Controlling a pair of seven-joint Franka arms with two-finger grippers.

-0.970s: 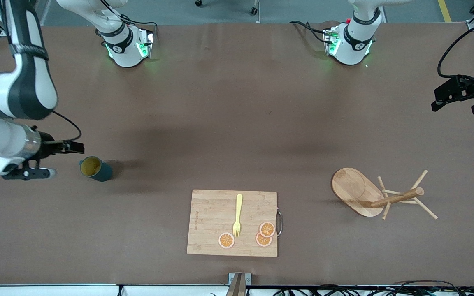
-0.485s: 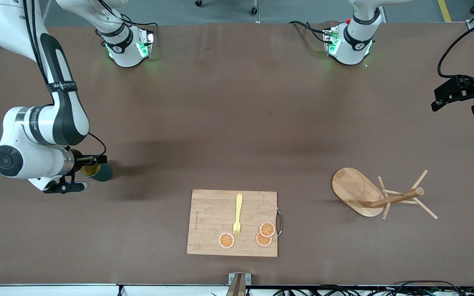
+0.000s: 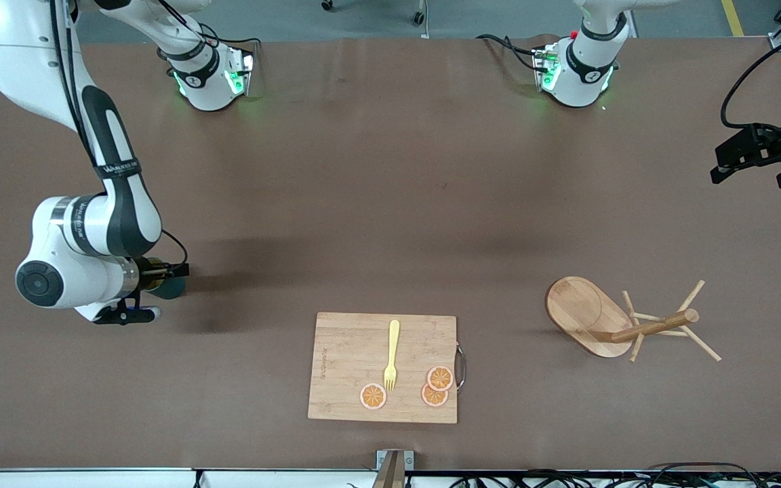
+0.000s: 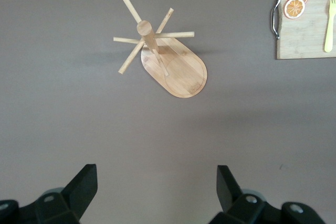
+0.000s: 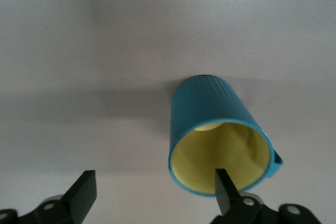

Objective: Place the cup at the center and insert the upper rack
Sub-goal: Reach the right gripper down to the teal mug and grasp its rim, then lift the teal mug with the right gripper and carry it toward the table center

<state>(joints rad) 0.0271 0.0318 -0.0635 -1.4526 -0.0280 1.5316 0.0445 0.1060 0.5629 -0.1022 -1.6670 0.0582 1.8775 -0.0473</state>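
Note:
The cup's plain yellow (image 5: 207, 103) inside (image 5: 228, 153) can be seen deep in the cup's opening, so I expect the cup to be empty when I carry it to the center.
The cup (image 5: 210, 111), teal and ribbed with a yellow inside, sits near the right arm's end of the table, mostly hidden under the wrist in the front view (image 3: 175, 289). My right gripper (image 5: 155, 187) is open at the cup. One fingertip (image 5: 224, 184) is over its mouth, the other stands outside its wall, and nothing is gripped. The upper rack (image 3: 634, 325), a wooden mug tree, stands on its oval base (image 4: 181, 69) near the left arm's end. My left gripper (image 4: 157, 187) waits open over bare table at that end (image 3: 751, 175).
A bamboo cutting board (image 3: 343, 359) lies near the front camera at mid-table, carrying a yellow fork (image 3: 392, 352) and three orange slices (image 3: 434, 386). The two arm bases (image 3: 211, 74) stand along the table edge farthest from the front camera.
My right arm has swung in from the table's end to the cup, so its open fingers now straddle the cup's rim. The left arm, rack and board have not moved.

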